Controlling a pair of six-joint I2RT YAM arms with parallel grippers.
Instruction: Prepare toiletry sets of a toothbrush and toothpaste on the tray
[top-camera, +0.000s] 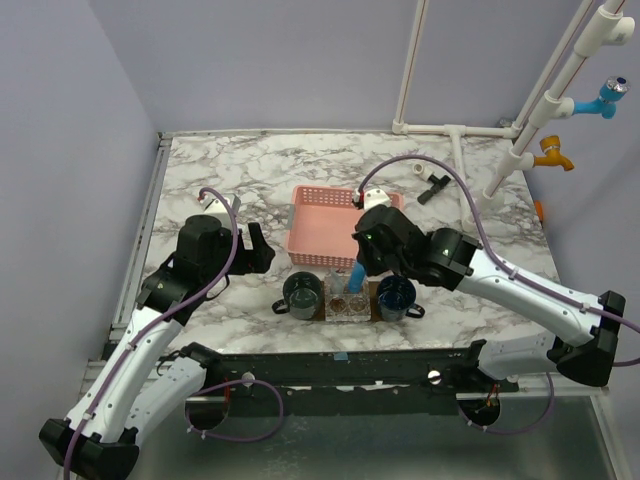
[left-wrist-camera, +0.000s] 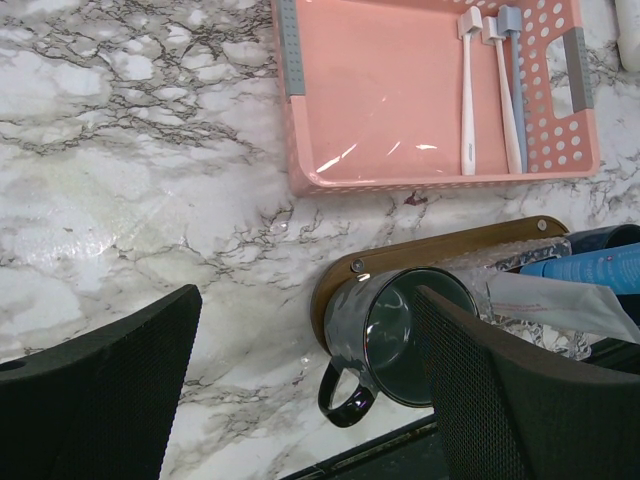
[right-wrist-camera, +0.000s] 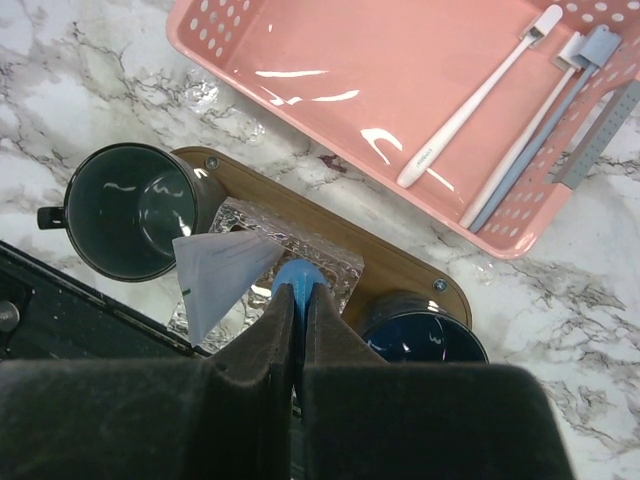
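Note:
I should continue to lower my right gripper until the blue tube, now hanging upright over the holder's open room beside the white toothpaste tube, stands inside.
The dark brown tray lies near the front edge and also shows in the left wrist view. It carries a dark green mug, a clear glass holder and a dark blue mug. My right gripper is shut on a blue tube, held upright over the holder. A white toothpaste tube stands in the holder with its crimped end up and its cap hidden. White toothbrushes lie in the pink basket. My left gripper is open and empty beside the green mug.
The pink basket sits just behind the tray and holds three toothbrushes along its right side. A small black part and white pipes are at the back right. A black rail runs along the table's front edge.

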